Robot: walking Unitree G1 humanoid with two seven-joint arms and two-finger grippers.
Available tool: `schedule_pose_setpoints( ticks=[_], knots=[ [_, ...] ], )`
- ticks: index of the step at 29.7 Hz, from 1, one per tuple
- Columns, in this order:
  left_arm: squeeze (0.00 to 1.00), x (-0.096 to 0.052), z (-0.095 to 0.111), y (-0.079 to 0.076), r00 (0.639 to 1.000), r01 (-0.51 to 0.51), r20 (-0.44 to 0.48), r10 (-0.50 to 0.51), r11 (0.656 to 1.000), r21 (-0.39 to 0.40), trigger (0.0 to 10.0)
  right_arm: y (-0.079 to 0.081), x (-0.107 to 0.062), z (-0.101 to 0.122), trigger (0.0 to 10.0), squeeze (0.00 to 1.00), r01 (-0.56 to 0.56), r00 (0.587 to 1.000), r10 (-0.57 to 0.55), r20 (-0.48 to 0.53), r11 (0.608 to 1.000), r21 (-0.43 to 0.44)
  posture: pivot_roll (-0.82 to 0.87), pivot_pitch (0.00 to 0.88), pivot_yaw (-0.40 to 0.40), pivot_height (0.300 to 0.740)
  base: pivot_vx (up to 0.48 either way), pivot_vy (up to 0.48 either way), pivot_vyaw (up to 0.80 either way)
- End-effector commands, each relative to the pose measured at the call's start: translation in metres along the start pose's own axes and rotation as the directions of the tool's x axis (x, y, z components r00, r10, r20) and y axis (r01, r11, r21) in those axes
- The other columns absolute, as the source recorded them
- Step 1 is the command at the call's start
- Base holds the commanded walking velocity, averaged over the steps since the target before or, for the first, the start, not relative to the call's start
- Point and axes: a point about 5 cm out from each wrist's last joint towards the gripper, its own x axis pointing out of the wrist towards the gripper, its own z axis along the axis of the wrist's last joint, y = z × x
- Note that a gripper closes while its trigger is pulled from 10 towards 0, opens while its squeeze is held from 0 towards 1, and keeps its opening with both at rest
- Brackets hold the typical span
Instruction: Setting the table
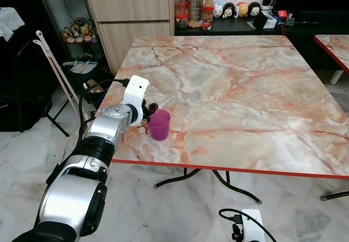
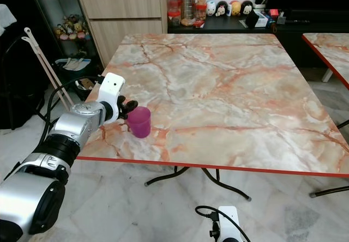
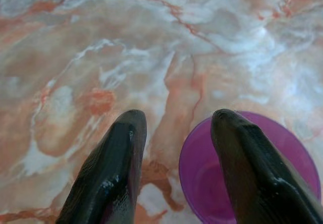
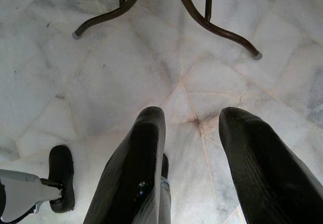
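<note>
I expect the cup [image 1: 159, 125] to stay next to the fingers and tip along with my left gripper when I lift, because one finger reaches over the purple cup's opening [image 3: 242, 151].
A purple plastic cup [image 1: 160, 125] stands upright near the front left corner of the marble table [image 1: 245, 84]. My left gripper [image 1: 148, 111] reaches it from the left at rim height and is open. In the left wrist view one black finger [image 3: 250, 163] lies over the cup's mouth [image 3: 202, 176] and the other finger [image 3: 113, 168] stays outside over the tabletop, so the near wall of the cup is between them. The cup looks empty. My right gripper [image 4: 194, 115] hangs low over the floor, open and holding nothing.
The table's red front edge [image 1: 229, 169] is close to the cup. A wooden cabinet [image 1: 131, 24] and jars [image 1: 193, 5] stand behind the table. A second table's corner [image 1: 332, 48] lies at the right, a white folding rack [image 1: 54, 70] at the left, curved table legs [image 4: 202, 17] beneath.
</note>
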Motion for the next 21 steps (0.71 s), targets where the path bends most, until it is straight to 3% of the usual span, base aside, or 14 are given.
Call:
schedule_pose_setpoints(
  ticks=[1, 12, 21],
  knots=[
    [0.00, -0.001, 0.003, 0.004, 1.000, -0.004, 0.002, 0.004, 1.000, 0.020, 10.0, 0.000, 0.001, 0.002, 10.0, 0.00, 0.005, 1.000, -0.005, 0.003, 1.000, 0.020, -0.02, 0.000, 0.047, 0.740, 0.000, 0.000, 0.00],
    [0.00, -0.004, -0.007, 0.012, 0.999, 0.023, -0.043, -0.022, 0.999, 0.044, 10.0, 0.001, 0.000, 0.001, 10.0, 0.00, 0.004, 1.000, -0.004, -0.002, 1.000, 0.027, -0.01, 0.000, 0.045, 0.740, 0.000, 0.000, 0.00],
    [0.00, -0.003, -0.017, 0.005, 0.996, 0.066, -0.063, -0.063, 0.997, 0.044, 10.0, 0.001, 0.001, 0.002, 10.0, 0.00, 0.007, 1.000, -0.007, 0.003, 1.000, 0.030, -0.01, 0.000, 0.042, 0.740, 0.000, 0.000, 0.00]
  ],
)
